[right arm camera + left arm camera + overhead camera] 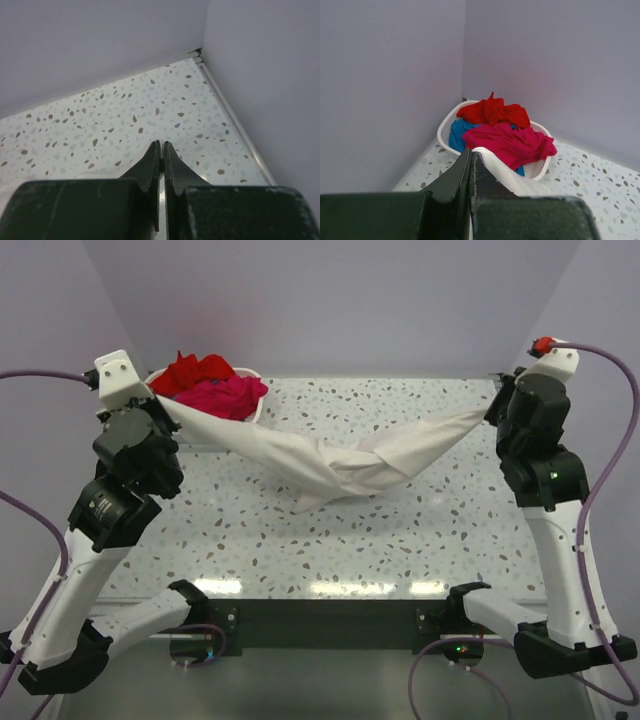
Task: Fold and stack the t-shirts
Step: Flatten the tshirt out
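The white t-shirt hangs twisted, its middle bunched, so I should lower it and grab its near edge with my right gripper, keeping my left gripper closed.
A white t-shirt hangs stretched between my two grippers, twisted, and its middle sags in the air above the speckled table. No red print shows on it. My left gripper is shut on its left end; in the left wrist view white cloth runs off the closed tips. My right gripper is shut on the right end. In the right wrist view the jaws stand pressed together with a thin pale sliver between them.
A white basket at the back left, just behind my left gripper, holds a red tee, a magenta tee and a blue tee. Walls close in the back and both sides.
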Action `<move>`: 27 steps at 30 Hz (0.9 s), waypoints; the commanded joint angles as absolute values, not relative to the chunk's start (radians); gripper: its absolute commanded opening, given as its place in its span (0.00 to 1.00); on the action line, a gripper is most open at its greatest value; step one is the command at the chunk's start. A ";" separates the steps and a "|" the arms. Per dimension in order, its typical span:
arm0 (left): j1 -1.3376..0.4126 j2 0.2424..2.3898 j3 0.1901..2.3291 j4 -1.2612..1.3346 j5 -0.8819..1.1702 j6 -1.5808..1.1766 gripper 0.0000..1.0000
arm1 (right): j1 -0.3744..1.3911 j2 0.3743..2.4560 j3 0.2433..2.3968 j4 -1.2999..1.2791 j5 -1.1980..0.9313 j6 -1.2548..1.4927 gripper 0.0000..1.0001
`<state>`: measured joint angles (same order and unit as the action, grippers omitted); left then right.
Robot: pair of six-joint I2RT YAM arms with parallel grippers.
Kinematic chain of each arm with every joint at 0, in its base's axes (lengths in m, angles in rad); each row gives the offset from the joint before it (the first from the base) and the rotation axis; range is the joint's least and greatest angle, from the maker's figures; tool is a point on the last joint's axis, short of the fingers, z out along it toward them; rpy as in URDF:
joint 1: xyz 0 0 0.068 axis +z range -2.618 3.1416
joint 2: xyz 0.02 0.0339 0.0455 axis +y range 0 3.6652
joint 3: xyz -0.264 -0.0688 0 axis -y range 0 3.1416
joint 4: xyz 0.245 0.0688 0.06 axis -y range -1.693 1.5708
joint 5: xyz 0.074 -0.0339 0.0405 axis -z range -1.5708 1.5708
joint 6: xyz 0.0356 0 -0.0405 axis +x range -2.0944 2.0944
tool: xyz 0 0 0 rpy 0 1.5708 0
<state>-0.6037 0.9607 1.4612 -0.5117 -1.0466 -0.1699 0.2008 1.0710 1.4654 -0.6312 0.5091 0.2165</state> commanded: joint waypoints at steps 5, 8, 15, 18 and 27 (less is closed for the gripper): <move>-0.592 0.897 1.460 -0.285 -1.186 0.109 0.00 | 0.132 1.104 1.672 -0.678 0.655 0.092 0.00; -0.592 0.888 1.433 -0.310 -1.158 0.089 0.00 | 0.091 1.158 1.700 -0.644 0.640 0.078 0.00; -0.580 0.923 1.307 -0.425 -1.132 -0.040 0.00 | 0.006 1.382 1.801 -0.623 0.474 0.124 0.00; -0.545 0.928 1.256 -0.443 -1.106 -0.070 0.00 | 0.008 1.443 1.777 -0.609 0.361 0.175 0.00; -0.486 1.034 1.138 -0.517 -0.887 -0.176 0.00 | 0.142 1.306 1.316 -0.511 0.167 0.337 0.74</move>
<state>-0.5037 1.0149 1.1629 -0.5003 -0.9573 -0.1207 0.0536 1.4254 1.4780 -0.5823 0.2497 0.2523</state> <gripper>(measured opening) 0.016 0.738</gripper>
